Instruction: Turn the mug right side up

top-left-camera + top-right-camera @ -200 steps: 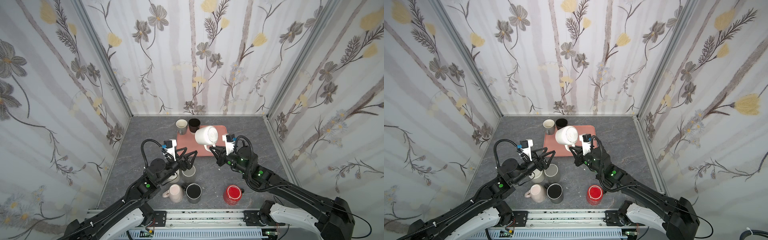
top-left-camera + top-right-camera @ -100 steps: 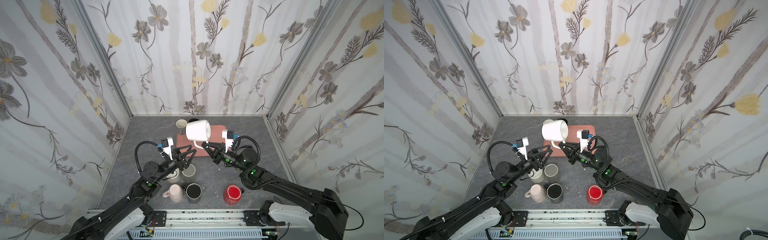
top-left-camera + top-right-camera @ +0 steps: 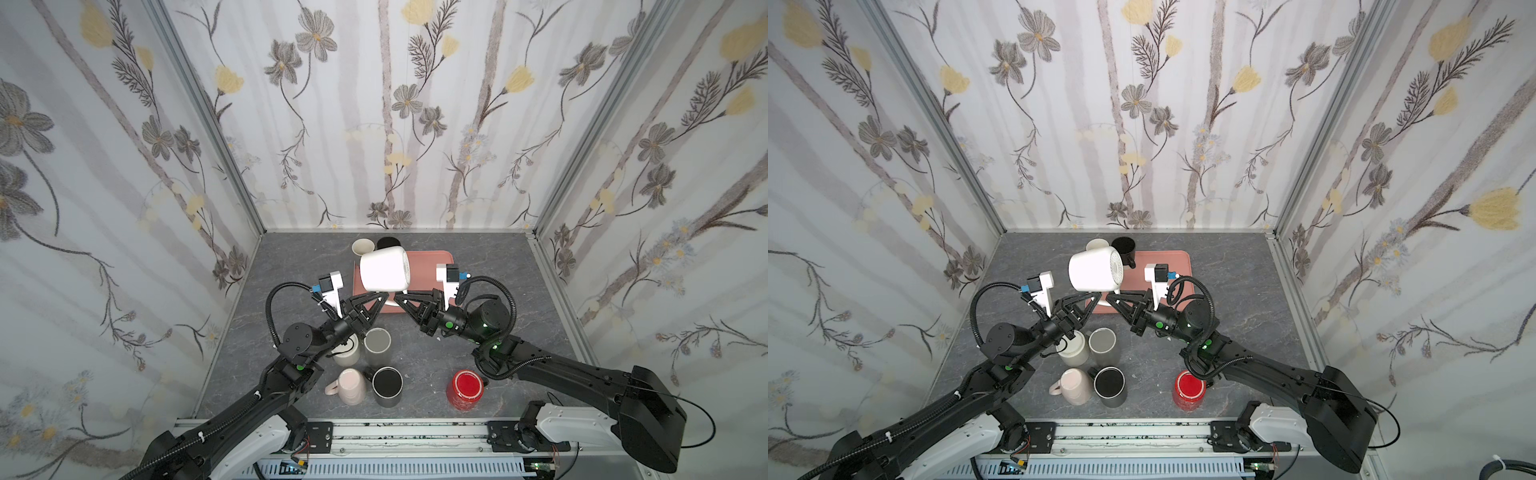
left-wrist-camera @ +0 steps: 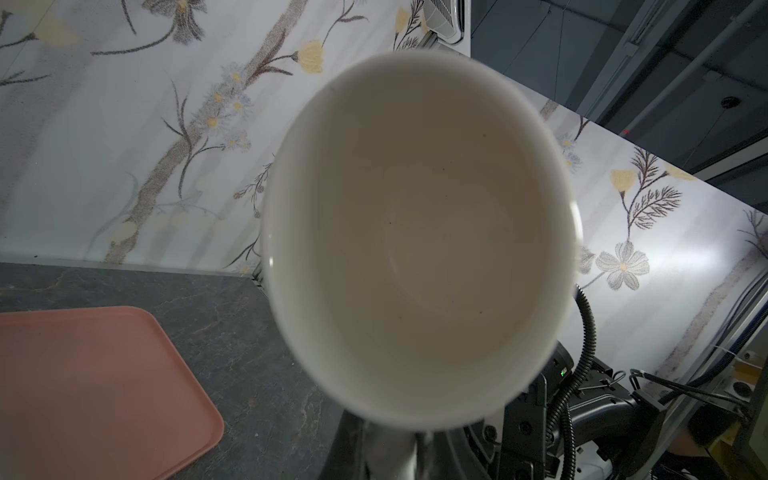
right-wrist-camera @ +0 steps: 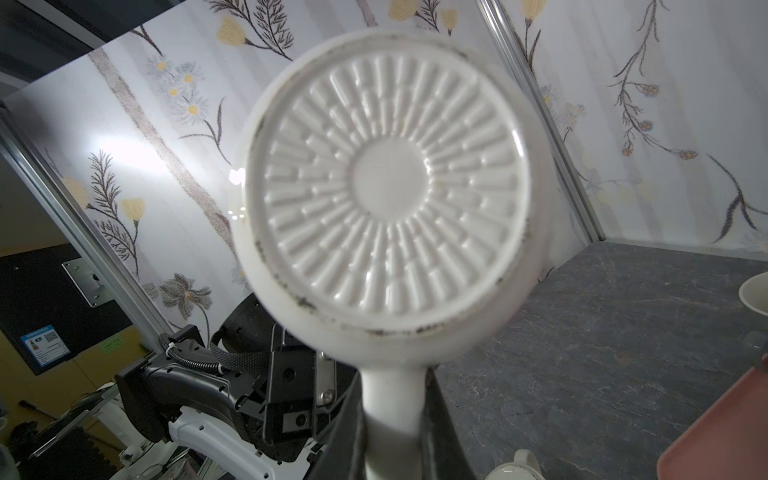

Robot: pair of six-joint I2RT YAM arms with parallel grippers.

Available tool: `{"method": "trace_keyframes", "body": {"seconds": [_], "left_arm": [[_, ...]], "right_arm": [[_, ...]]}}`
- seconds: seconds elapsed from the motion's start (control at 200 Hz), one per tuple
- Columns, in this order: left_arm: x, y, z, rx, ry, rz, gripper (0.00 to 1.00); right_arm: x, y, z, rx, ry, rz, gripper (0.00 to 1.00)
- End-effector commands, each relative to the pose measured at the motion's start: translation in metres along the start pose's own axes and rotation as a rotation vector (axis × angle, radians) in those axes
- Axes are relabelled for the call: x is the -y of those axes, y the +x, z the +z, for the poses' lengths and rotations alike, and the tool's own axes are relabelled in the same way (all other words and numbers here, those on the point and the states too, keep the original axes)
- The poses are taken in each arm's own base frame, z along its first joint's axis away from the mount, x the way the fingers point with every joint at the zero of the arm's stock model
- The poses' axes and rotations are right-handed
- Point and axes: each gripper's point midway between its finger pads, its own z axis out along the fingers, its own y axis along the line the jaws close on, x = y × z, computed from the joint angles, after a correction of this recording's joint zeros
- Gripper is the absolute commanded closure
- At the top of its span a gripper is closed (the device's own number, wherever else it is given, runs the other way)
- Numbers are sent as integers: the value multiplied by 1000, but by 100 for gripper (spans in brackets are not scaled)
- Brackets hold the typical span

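Observation:
Next, my right gripper lets go of the mug's handle before my left gripper sets the mug upright on the pink tray, because the white mug's base faces my right gripper.
A white mug hangs in the air on its side over the left end of the pink tray, with its handle pointing down. Its open mouth faces the left wrist camera and its ribbed base faces the right wrist camera. My left gripper is shut on the handle from the left. My right gripper is shut on the same handle from the right. The two sets of fingertips meet under the mug.
Under the left arm stand a cream mug, a grey mug, a pink mug and a black mug. A red mug stands front right. A beige cup and a black cup stand on the back left corner of the tray.
My right gripper has swung the mug leftward and turned it further onto its side. My left gripper rose to the handle and closed on it.

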Motion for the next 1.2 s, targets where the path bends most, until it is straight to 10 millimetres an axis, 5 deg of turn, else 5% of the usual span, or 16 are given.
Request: {"method": "trace_keyframes", "body": {"seconds": [0.0, 0.05, 0.23, 0.34, 0.659, 0.974, 1.194], "left_arm": [[13, -13, 2, 39, 36, 18, 100], [12, -14, 4, 33, 26, 18, 100], [-5, -13, 14, -14, -99, 27, 100], [-21, -10, 20, -53, -206, 56, 100], [-91, 29, 48, -301, -670, 256, 100], [-188, 74, 82, -563, -1002, 442, 100], [-233, 88, 119, -661, -1093, 502, 100]], "right_arm": [[-14, -10, 0, 40, -61, -4, 100], [-13, -9, 0, 36, -48, -5, 99], [11, -6, -15, 38, 122, -45, 57], [33, -9, -37, 60, 285, -76, 46], [94, -9, -118, 68, 792, -150, 43], [99, -10, -156, 91, 893, -160, 42], [96, -14, -176, 116, 925, -165, 41]]}}
